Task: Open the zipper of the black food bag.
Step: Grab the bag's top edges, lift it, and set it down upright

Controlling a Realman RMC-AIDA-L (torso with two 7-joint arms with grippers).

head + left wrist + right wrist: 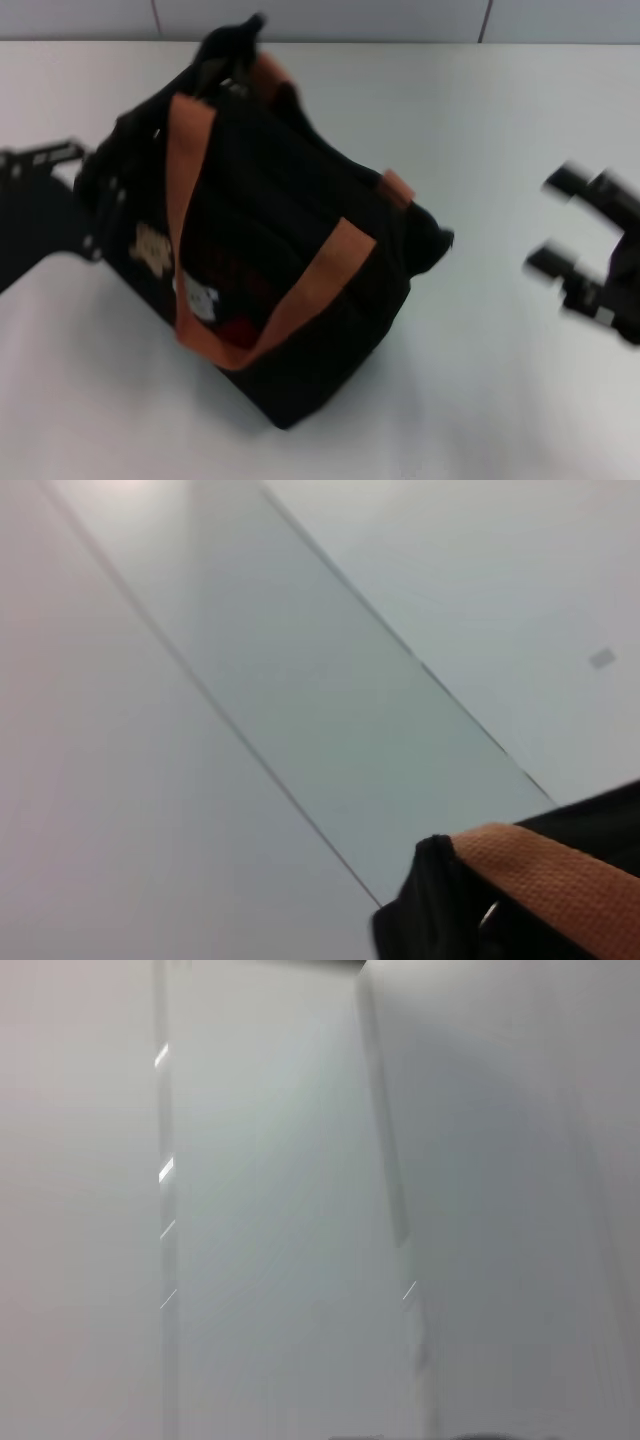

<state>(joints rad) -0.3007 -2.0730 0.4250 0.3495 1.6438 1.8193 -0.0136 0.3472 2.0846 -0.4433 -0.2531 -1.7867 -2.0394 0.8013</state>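
Observation:
The black food bag [270, 235] is lying at a slant, so next my left gripper straightens it and holds its near side while my right gripper moves in to the end [425, 240] facing it.
The black food bag [270, 250] sits left of centre on the white table, turned at an angle. Its orange-brown straps [185, 180] lie across the near side, above the bear prints and red lettering. The zipper runs along the top edge, which is dark, and I cannot make out the pull there. My left gripper [95, 190] is pressed against the bag's left end. In the left wrist view a bag corner [430, 890] and a strap [560, 880] show, with a small silvery ring [489, 916] beneath. My right gripper [560, 222] hangs open to the right, apart from the bag.
The white table [500, 400] stretches around the bag. A pale wall [320, 18] with seams runs along its far edge. The right wrist view shows only pale surface [300, 1210].

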